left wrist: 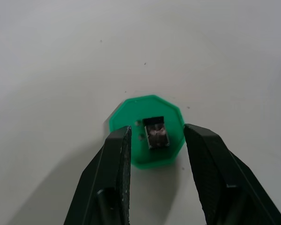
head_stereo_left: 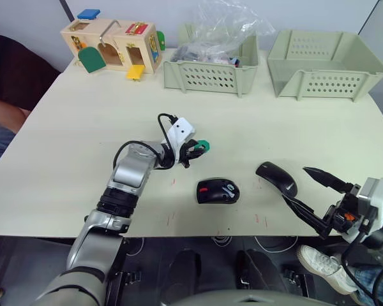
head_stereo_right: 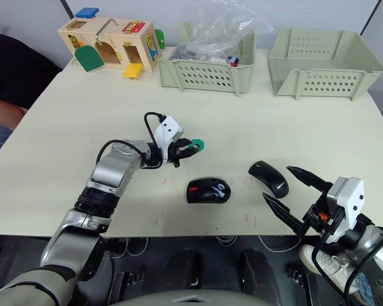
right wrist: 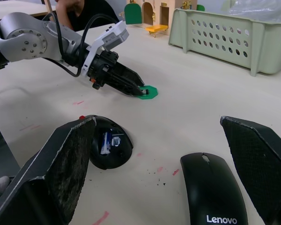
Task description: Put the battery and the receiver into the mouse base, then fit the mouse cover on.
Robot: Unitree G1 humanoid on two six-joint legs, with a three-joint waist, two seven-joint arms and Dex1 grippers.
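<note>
The receiver (left wrist: 157, 133) is standing loose on top of the flat green disc (head_stereo_left: 204, 146), so it will come away and the disc will stay behind when the robot lifts.
The receiver (left wrist: 155, 132), a small black and silver plug, stands on a flat green disc (left wrist: 131, 112) left of the table's middle. My left gripper (head_stereo_left: 201, 146) is open, one finger on each side of the receiver with gaps showing. The mouse base (head_stereo_left: 217, 190) lies near the front edge, a red patch in its hollow. The battery (right wrist: 105, 140), white and blue, lies inside it. To its right rests the glossy black mouse cover (head_stereo_left: 276, 177). My right gripper (head_stereo_left: 293, 183) is wide open just right of the cover, holding nothing.
A wooden toy house (head_stereo_left: 112, 44) stands at the back left. Two pale green baskets sit at the back, one (head_stereo_left: 210, 73) with a plastic bag in it, the other (head_stereo_left: 322, 64) at the right. A person's arm (head_stereo_left: 3, 111) shows at the left edge.
</note>
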